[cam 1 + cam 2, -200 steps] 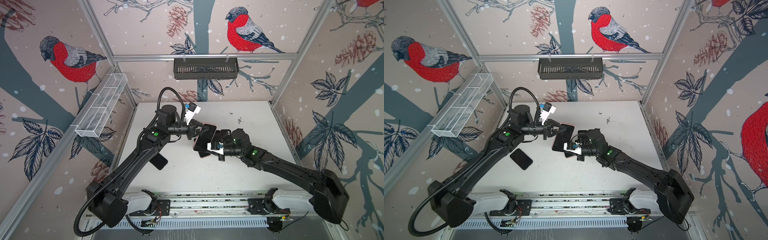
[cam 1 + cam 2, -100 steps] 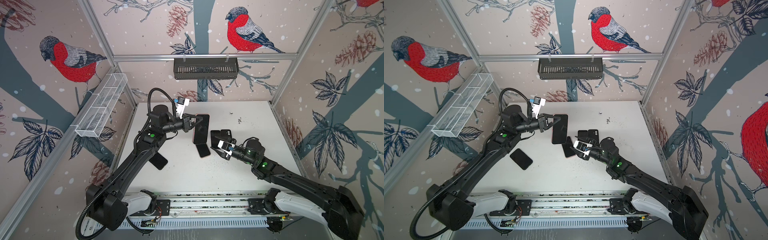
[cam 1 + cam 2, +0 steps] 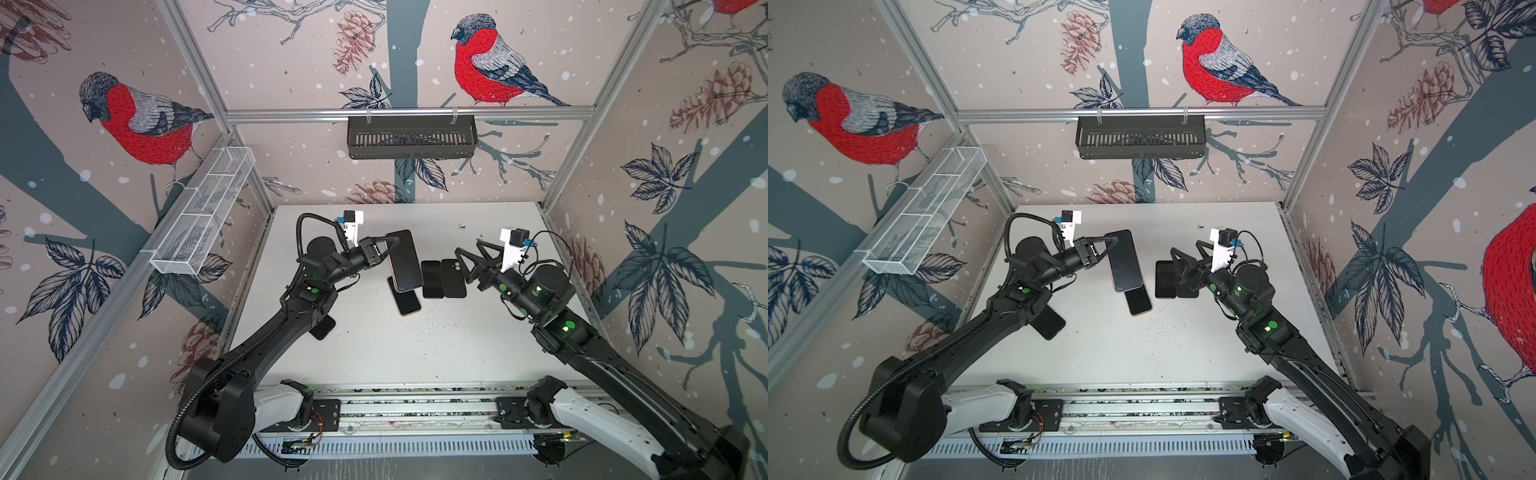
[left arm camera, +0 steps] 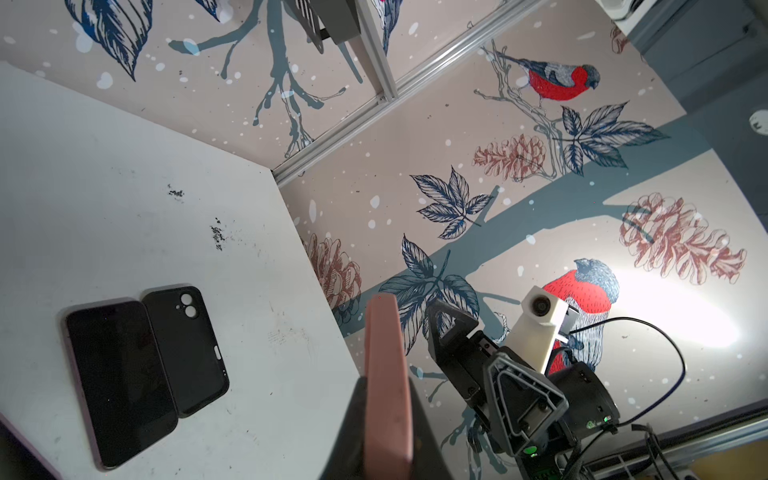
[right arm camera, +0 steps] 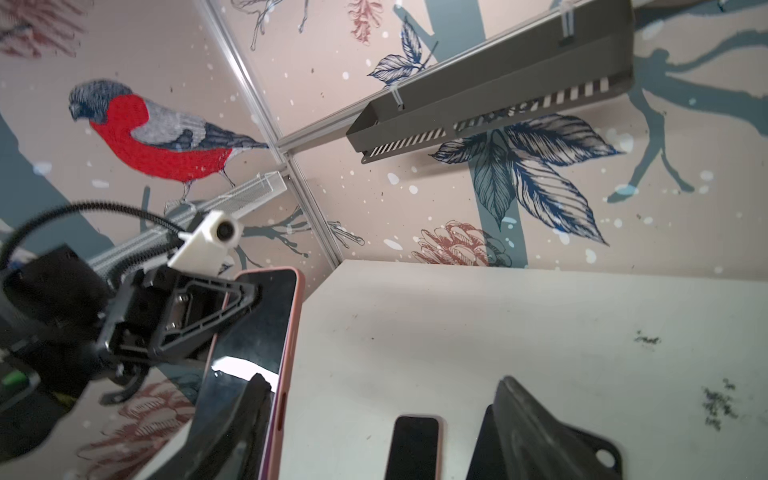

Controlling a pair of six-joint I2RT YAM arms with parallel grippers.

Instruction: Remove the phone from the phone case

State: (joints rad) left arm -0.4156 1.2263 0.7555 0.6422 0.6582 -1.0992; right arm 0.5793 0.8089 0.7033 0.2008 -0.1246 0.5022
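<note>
I should lower and tilt the case with my left gripper to bring the pink case's lower corner point(image 3: 420, 284) to my open right gripper, because that corner hangs far away from it.
My left gripper point(image 3: 390, 248) is shut on the edge of a phone in a pink case point(image 3: 405, 261), holding it upright above the table; the pink rim point(image 4: 386, 374) sits between its jaws in the left wrist view. My right gripper point(image 3: 468, 261) stands open and empty to the right, apart from that phone point(image 5: 257, 353). Between the arms, a bare dark phone point(image 3: 432, 279) and an empty black case point(image 3: 453, 277) lie side by side on the white table point(image 3: 436, 345). Another pink-edged phone point(image 3: 406, 302) lies flat below the held one.
A dark phone point(image 3: 325, 327) lies partly under the left arm. A black slotted basket point(image 3: 411, 137) hangs on the back wall and a white mesh tray point(image 3: 203, 216) on the left wall. The arm rail point(image 3: 407, 409) runs along the table's front edge.
The right gripper has opened and drawn back to the right, away from the held phone. The left gripper has carried the cased phone back and turned it more upright.
</note>
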